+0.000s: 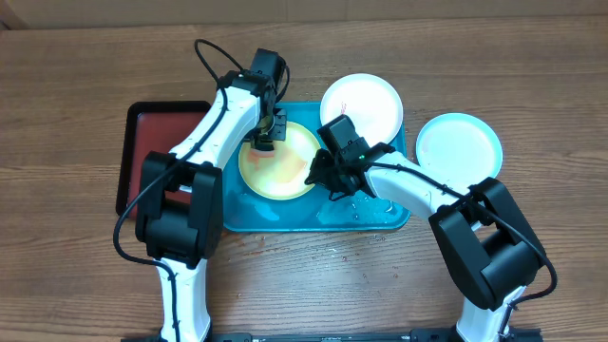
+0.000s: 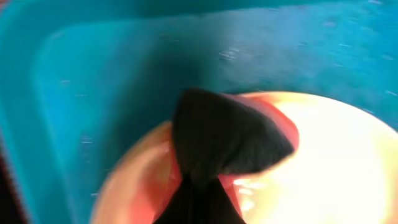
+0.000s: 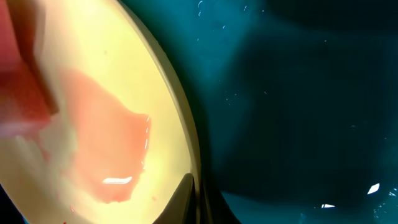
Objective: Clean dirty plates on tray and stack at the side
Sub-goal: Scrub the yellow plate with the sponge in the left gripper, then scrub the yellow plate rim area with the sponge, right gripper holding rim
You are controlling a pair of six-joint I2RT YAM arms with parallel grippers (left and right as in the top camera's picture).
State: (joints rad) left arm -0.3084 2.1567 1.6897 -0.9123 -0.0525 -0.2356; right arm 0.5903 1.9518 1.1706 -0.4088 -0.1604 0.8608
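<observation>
A red-orange smear (image 3: 109, 143) is near my right gripper while the black scrubbing pad (image 1: 263, 148) is at the plate's far rim, so my left gripper should scrub back toward the smear.
The yellow-green plate (image 1: 285, 171) lies on the turquoise tray (image 1: 313, 217) and has red-orange smears (image 3: 106, 155). My left gripper (image 1: 266, 141) is shut on a black scrubbing pad (image 2: 224, 134) that presses on the plate's far-left part (image 2: 336, 162). My right gripper (image 1: 318, 176) is shut on the plate's right rim (image 3: 186, 143), one finger on each side of it. The white plate (image 1: 361, 104) rests at the tray's far right corner. The light blue plate (image 1: 459, 147) lies on the table to the right of the tray.
A dark red tray with a black rim (image 1: 142, 142) lies left of the turquoise tray. Water drops show on the turquoise tray's floor (image 3: 298, 112) near its right front corner (image 1: 375, 204).
</observation>
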